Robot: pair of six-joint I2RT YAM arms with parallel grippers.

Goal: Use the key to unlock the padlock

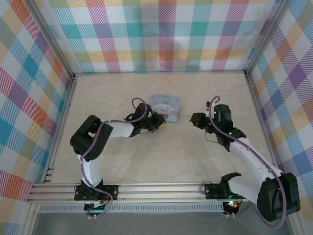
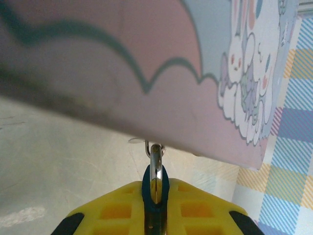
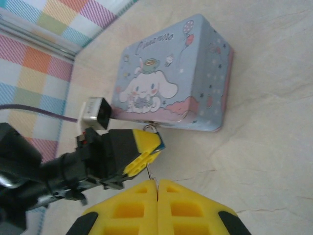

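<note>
Next, I back my right gripper off and bring it in low, level with the padlock's end, because the key [image 3: 149, 171] slants down from above toward my left gripper's finger.
The padlock [image 2: 155, 192] is small with a blue body, and its silver shackle [image 2: 155, 157] hooks through the clasp of a pastel cartoon tin box [image 1: 165, 105]. My left gripper [image 2: 155, 188] is shut on the padlock body just in front of the box [image 2: 146, 73]. My right gripper [image 3: 157, 183] is shut on the key [image 3: 150, 171], a thin metal blade sticking out of its tips and pointing toward the padlock [image 3: 161, 145] but still well short of it. The blade sits outside the keyhole. In the top view my left gripper [image 1: 159, 122] and right gripper [image 1: 191, 119] face each other.
The box [image 3: 168, 81] lies flat near the middle of the pale marble table [image 1: 161, 161]. Checked walls [image 1: 156, 34] close the back and both sides. The left wrist's camera and cable [image 3: 95, 113] hang close to the box's left end.
</note>
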